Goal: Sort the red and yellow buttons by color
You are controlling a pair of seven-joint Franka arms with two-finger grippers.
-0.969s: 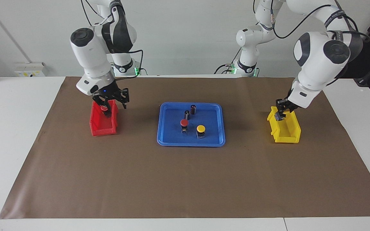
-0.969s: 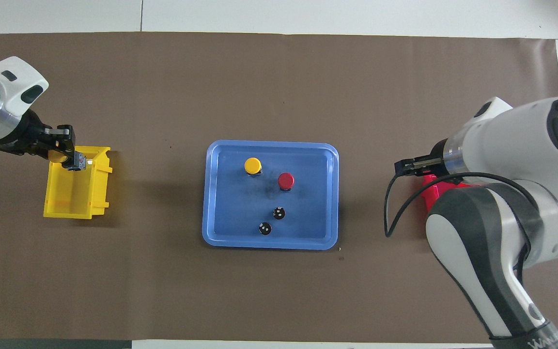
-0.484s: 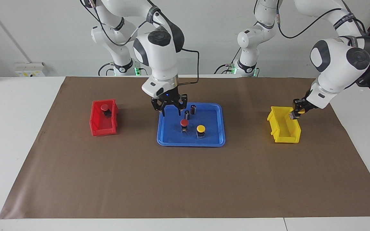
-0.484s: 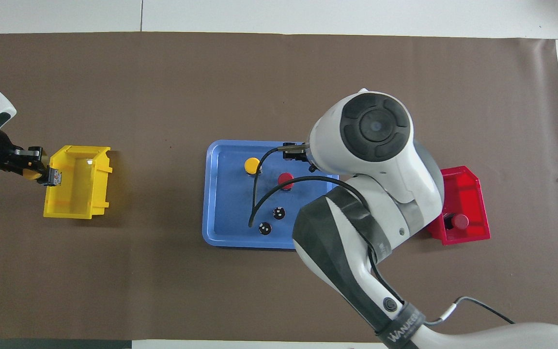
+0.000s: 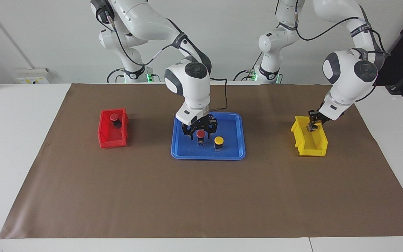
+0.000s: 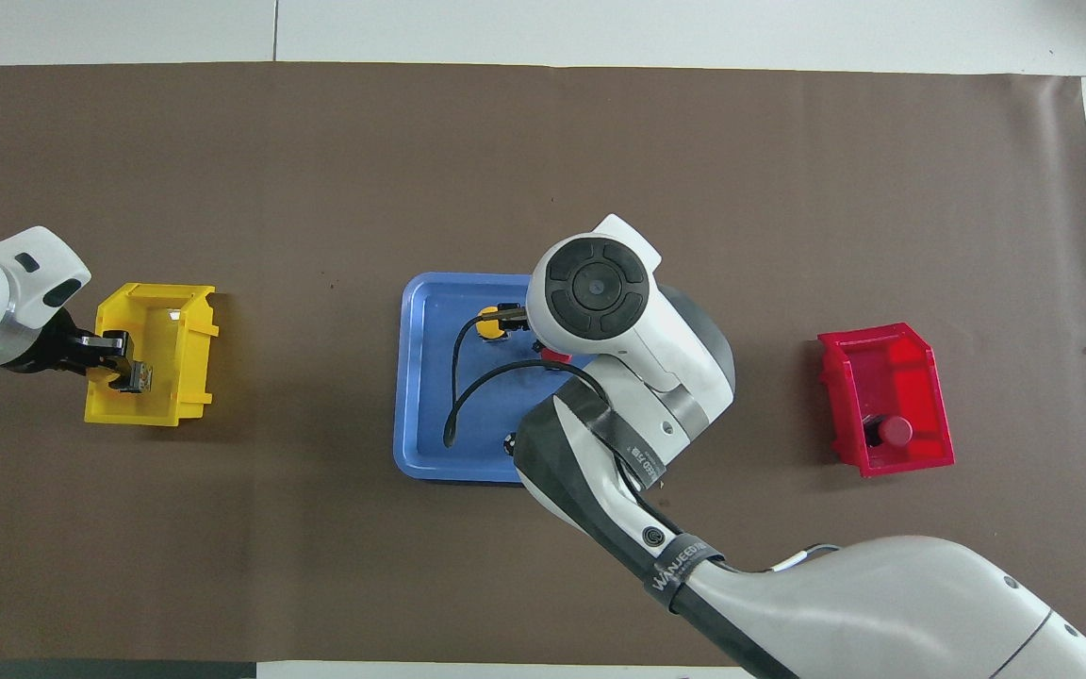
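Observation:
The red button (image 6: 555, 356) on the blue tray will come to rest upright too when the robot carries it to the red bin, because a red button (image 6: 890, 430) stands upright in there.
My right gripper (image 5: 200, 133) hangs open low over the blue tray (image 5: 233, 154), one finger on each side of a red button (image 5: 200, 134); I cannot tell if they touch it. A yellow button (image 5: 218, 140) stands beside it on the tray. In the overhead view the right arm's wrist covers most of both. Another red button (image 5: 114, 118) stands upright in the red bin (image 5: 112, 140). My left gripper (image 5: 312, 126) is shut on a yellow button (image 6: 139, 378) just above the yellow bin (image 5: 310, 149).
A dark capless cylinder (image 6: 510, 443) peeks out on the tray's side nearer the robots, under the right arm. The red bin (image 6: 882, 363) and yellow bin (image 6: 175, 377) sit at the two ends of the brown mat, with the tray between them.
The right gripper left a red button in the red bin, swung to the tray and dropped over the other red button. The left gripper swung out and back over the yellow bin with its button.

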